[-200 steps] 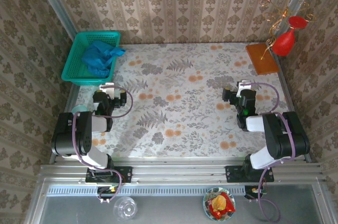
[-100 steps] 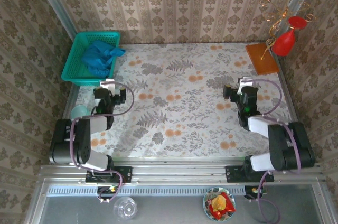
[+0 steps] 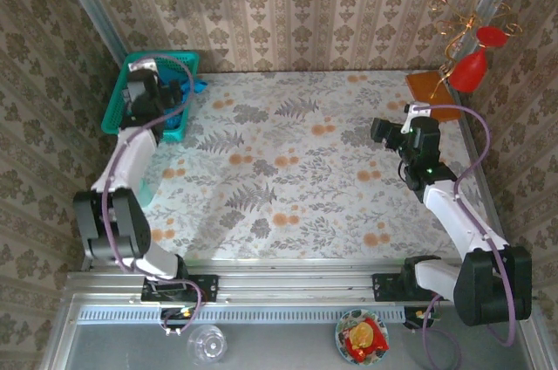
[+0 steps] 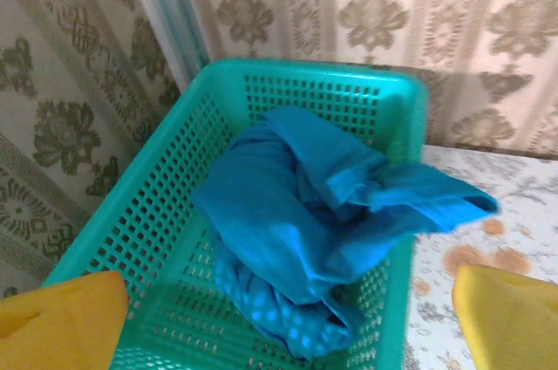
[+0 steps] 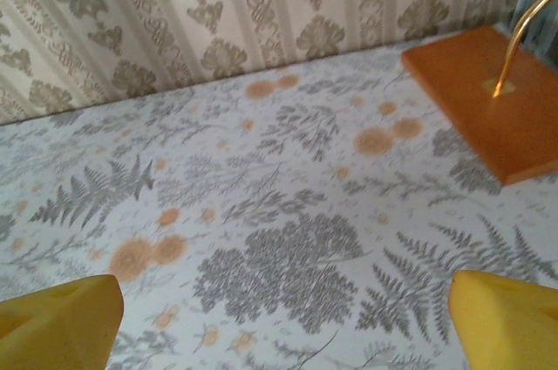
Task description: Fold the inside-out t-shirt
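The basket's mesh bottom (image 4: 187,291) shows around the crumpled t-shirt, so the inside-out t-shirt (image 4: 292,213) should come out whole and leave the teal basket empty when I lift it.
The inside-out t-shirt (image 4: 305,213) is a crumpled blue-teal bundle lying in the teal mesh basket (image 4: 305,69) at the table's far left corner. One fold hangs over the basket's right rim. In the top view my left gripper (image 3: 146,89) hovers over the basket (image 3: 118,117) and hides most of the t-shirt (image 3: 193,87). My left gripper (image 4: 288,322) is open, its yellow fingertips (image 4: 61,318) wide apart above the basket's near side, with nothing between them. My right gripper (image 3: 394,132) (image 5: 286,322) stands open over bare flowered tablecloth at the right, holding nothing.
An orange wooden base with a gold wire stand (image 3: 432,95) (image 5: 488,108) sits at the far right corner, beside a red vase (image 3: 471,69). Patterned walls close in the back and both sides. A bowl (image 3: 362,338) and a glass (image 3: 207,344) sit below the arms' rail.
My left arm has stretched from the near left of the table out to the basket. My right arm has risen higher over the table. Both grippers stay open.
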Robot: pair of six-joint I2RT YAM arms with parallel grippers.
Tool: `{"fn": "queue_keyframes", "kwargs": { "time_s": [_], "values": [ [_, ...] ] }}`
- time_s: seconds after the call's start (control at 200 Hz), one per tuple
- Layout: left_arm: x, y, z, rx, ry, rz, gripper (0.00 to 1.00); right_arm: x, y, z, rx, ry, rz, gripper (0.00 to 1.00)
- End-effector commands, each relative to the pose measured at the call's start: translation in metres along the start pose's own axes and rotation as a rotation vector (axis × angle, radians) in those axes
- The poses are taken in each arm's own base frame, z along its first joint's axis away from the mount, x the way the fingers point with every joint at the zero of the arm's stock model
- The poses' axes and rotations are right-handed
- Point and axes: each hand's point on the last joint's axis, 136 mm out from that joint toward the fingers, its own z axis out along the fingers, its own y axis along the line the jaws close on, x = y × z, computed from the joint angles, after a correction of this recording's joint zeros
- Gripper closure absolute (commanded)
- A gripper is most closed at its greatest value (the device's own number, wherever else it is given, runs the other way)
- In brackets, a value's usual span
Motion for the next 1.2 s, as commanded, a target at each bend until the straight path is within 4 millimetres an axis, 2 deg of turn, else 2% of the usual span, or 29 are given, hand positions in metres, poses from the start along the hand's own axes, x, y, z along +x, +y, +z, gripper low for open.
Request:
{"fn": "queue_keyframes", "kwargs": {
  "time_s": [0.0,0.205,0.39,0.485,0.575,0.67,0.74,0.855,0.95,1.075,1.195],
  "values": [
    [0.05,0.008,0.029,0.016,0.271,-0.058,0.06,0.01,0.013,-0.003,-0.063,0.085,0.045,0.03],
    [0.065,0.022,0.079,0.035,0.393,-0.177,0.1,0.015,0.02,-0.002,-0.095,0.109,0.045,0.03],
    [0.092,0.021,0.118,0.056,0.491,-0.227,0.14,0.021,0.023,-0.001,-0.113,0.13,0.046,0.04],
    [0.099,0.018,0.133,0.063,0.518,-0.23,0.17,0.024,0.024,-0.001,-0.123,0.139,0.048,0.04],
    [0.104,0.015,0.145,0.071,0.533,-0.238,0.28,0.025,0.025,0.0,-0.125,0.148,0.05,0.04],
    [0.101,0.012,0.149,0.083,0.531,-0.243,0.59,0.024,0.026,-0.002,-0.127,0.148,0.053,0.04],
    [0.087,0.013,0.144,0.09,0.491,-0.252,0.77,0.022,0.026,-0.004,-0.129,0.151,0.056,0.05],
    [0.04,0.01,0.123,0.129,0.377,-0.269,1.0,0.015,0.032,-0.012,-0.144,0.149,0.054,0.06],
    [-0.007,0.005,0.096,0.177,0.274,-0.268,1.0,0.006,0.035,-0.022,-0.152,0.138,0.05,0.06],
    [-0.072,-0.006,0.048,0.26,0.12,-0.261,1.0,-0.008,0.037,-0.037,-0.153,0.112,0.048,0.06],
    [-0.13,-0.036,-0.008,0.42,-0.018,-0.248,1.0,-0.025,0.038,-0.053,-0.156,0.078,0.048,0.06]
  ]
}}
